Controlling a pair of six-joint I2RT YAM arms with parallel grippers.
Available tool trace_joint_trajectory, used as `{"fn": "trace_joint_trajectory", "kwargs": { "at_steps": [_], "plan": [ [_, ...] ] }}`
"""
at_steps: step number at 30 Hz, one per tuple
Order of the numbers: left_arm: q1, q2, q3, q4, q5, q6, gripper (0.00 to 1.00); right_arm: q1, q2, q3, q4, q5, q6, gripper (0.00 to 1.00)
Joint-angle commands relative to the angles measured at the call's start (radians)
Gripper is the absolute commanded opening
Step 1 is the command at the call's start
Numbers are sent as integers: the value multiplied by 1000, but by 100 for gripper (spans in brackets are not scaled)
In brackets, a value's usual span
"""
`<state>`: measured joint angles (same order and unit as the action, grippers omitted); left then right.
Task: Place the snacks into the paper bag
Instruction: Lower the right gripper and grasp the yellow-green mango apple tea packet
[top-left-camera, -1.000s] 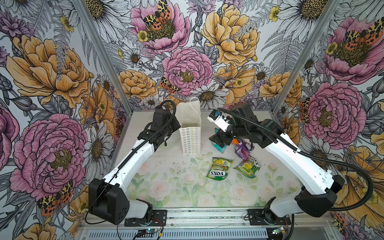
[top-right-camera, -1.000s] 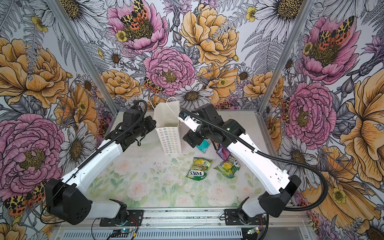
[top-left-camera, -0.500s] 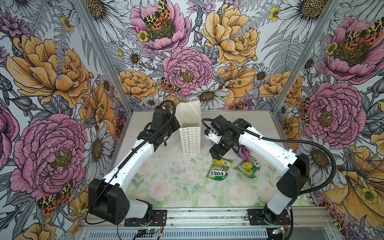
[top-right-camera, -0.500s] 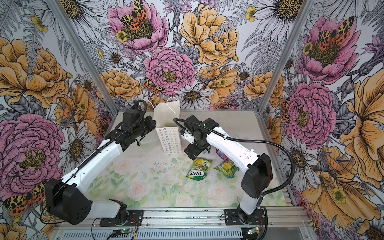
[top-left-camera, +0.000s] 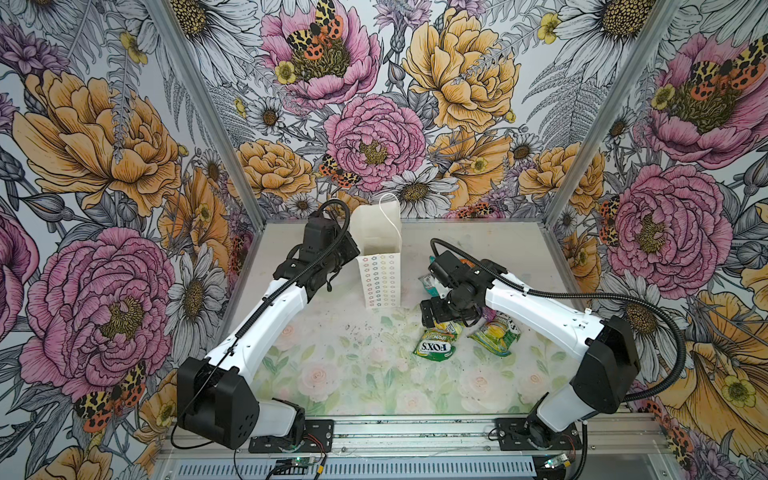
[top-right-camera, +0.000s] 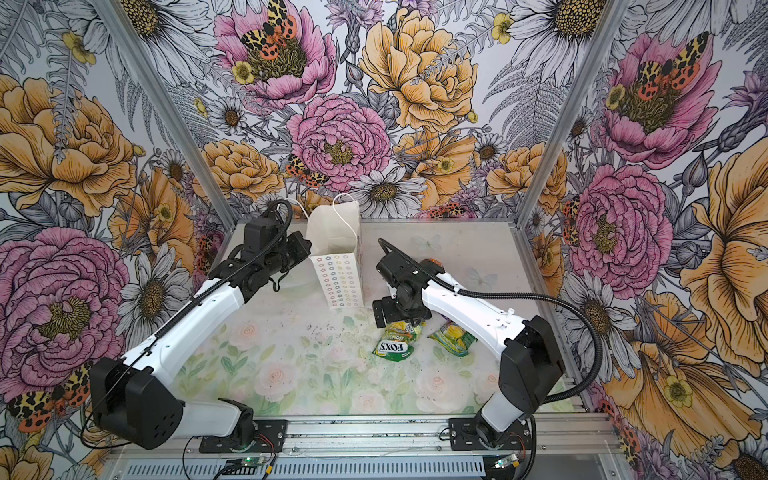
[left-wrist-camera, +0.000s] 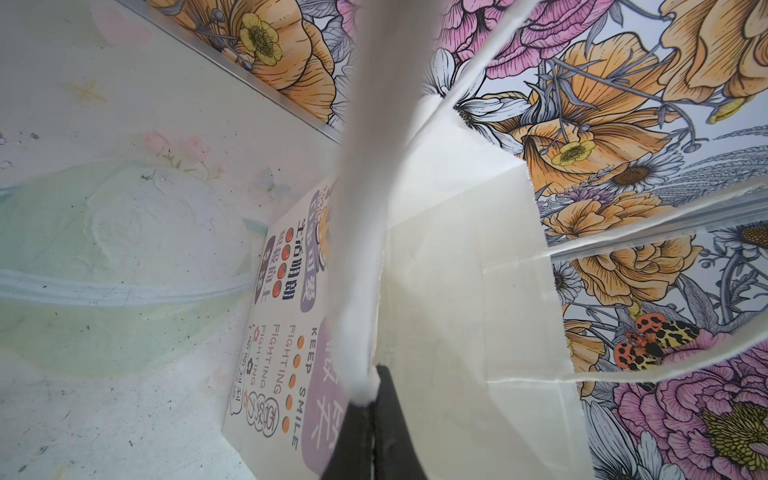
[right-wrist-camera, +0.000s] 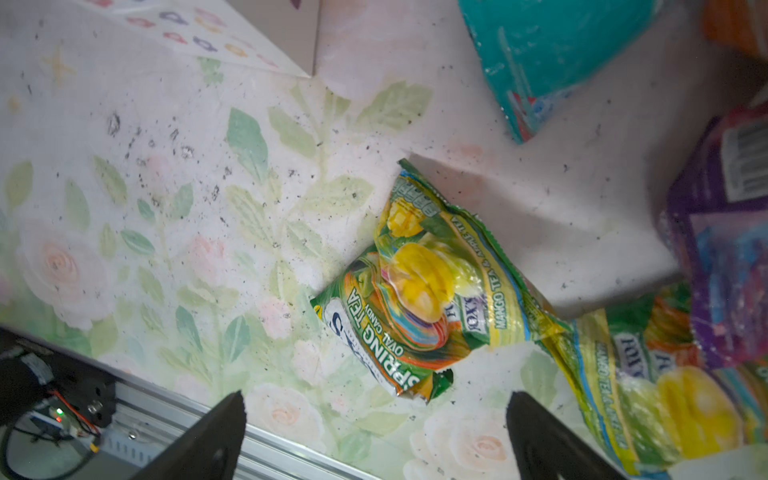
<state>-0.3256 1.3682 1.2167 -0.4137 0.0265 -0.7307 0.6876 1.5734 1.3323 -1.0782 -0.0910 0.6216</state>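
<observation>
My right gripper should keep going down until its open fingers, wide enough to fit the FOX'S packet (top-right-camera: 392, 348), reach the packet's middle (right-wrist-camera: 432, 296), and then it should close.
The white paper bag (top-left-camera: 380, 266) stands upright at the back middle in both top views. My left gripper (left-wrist-camera: 370, 399) is shut on the bag's rim beside a string handle, holding its mouth (left-wrist-camera: 457, 291) open. My right gripper (right-wrist-camera: 376, 405) hangs open just above the yellow-green FOX'S packet (right-wrist-camera: 415, 286), with nothing between its fingers. That packet (top-left-camera: 436, 340) lies flat to the bag's right. A second yellow-green packet (top-left-camera: 496, 334) lies beside it. Further back lie a teal packet (right-wrist-camera: 552, 54), a purple one (right-wrist-camera: 723, 249) and an orange one (right-wrist-camera: 739, 20), partly hidden by my right arm.
Flowered walls enclose the table on three sides. An aluminium rail (top-left-camera: 415, 432) with the arm bases runs along the front edge. A black cable (top-left-camera: 582, 297) loops over my right arm. The floral mat (top-left-camera: 353, 374) lies in front of the bag.
My right gripper has come down from beside the bag's top to just above the FOX'S packet, with its jaws spread wider. The left gripper and the bag have not moved.
</observation>
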Motion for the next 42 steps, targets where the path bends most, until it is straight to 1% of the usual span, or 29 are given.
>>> {"fn": "trace_joint_trajectory", "kwargs": {
  "at_steps": [1, 4, 11, 17, 23, 30, 35, 42],
  "plan": [
    [10, -10, -23, 22, 29, 10, 0, -7, -43, -55, 74, 36, 256, 99],
    [14, -12, -29, 27, 39, 8, 0, -7, -69, -108, 88, 53, 329, 100],
    [14, -18, -32, 35, 50, 9, 0, -7, -85, -187, 113, 46, 441, 100],
    [16, -20, -31, 31, 73, 23, 0, -6, -110, -303, 247, -4, 523, 99],
    [16, -24, -41, 33, 69, 20, 0, -17, -97, -323, 268, 14, 510, 100],
    [11, -31, -42, 33, 67, 24, 0, -40, -34, -337, 340, -16, 466, 100],
    [8, -31, -44, 31, 66, 25, 0, -66, -8, -345, 368, 10, 468, 100],
    [7, -26, -40, 30, 72, 25, 0, -69, 38, -341, 415, -20, 454, 100]
  ]
}}
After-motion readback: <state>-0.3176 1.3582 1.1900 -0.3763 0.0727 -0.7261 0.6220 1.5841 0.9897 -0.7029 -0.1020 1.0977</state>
